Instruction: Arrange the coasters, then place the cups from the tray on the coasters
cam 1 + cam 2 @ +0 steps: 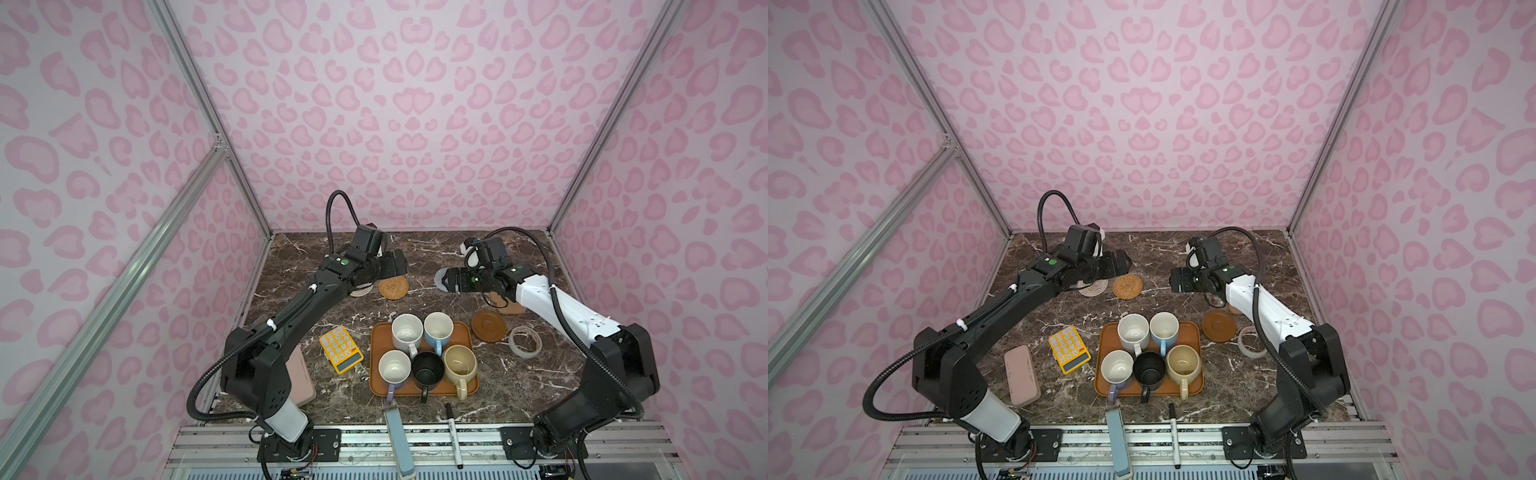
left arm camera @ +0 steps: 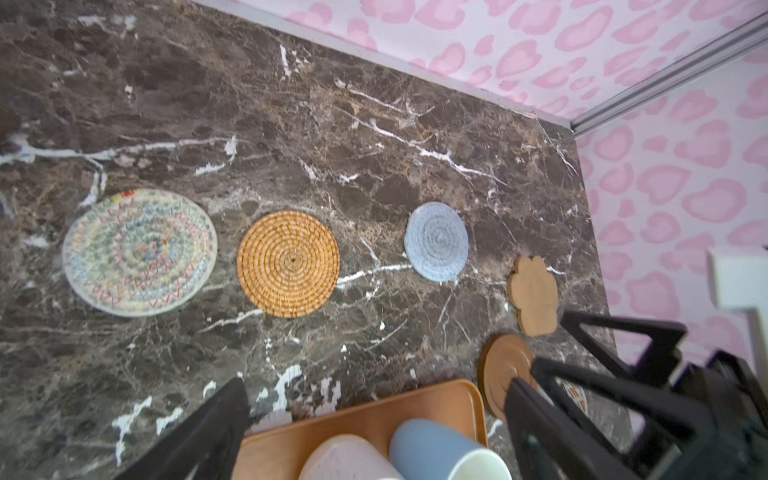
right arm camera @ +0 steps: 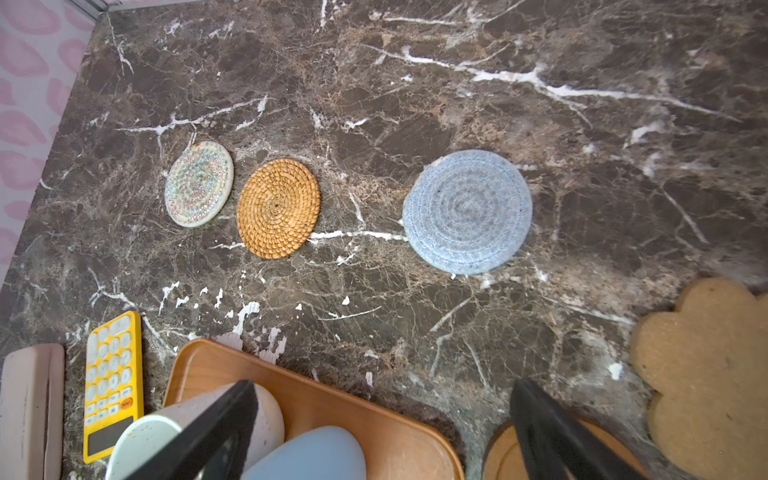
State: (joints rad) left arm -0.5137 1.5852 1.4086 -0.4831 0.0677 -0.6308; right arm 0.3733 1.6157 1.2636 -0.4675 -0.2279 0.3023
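I should slide the grey-blue coaster (image 3: 468, 212) closer with my right gripper, because it is farther from the rattan coaster (image 1: 392, 288) than the beige coaster is.
Five coasters lie on the marble at the back: beige woven (image 2: 139, 251), tan rattan (image 1: 393, 287), grey-blue (image 3: 467, 212), paw-shaped (image 2: 534, 299) and a brown disc (image 1: 488, 326). The orange-brown tray (image 1: 376, 374) holds the cups: speckled white (image 1: 407, 332), light blue (image 1: 438, 328), lavender (image 1: 395, 368), black (image 1: 428, 368) and cream-yellow (image 1: 460, 363). My left gripper (image 1: 395, 266) hovers open and empty above the rattan and beige coasters. My right gripper (image 1: 446, 280) hangs open and empty over the grey-blue coaster, partly hiding it in the top left view and fully in the top right view.
A yellow calculator (image 1: 340, 349) and a pink case (image 1: 1021, 376) lie left of the tray. A translucent tape ring (image 1: 524, 340) sits right of the brown disc. A marker (image 1: 453, 436) and a grey-blue bar (image 1: 397, 436) rest at the front edge.
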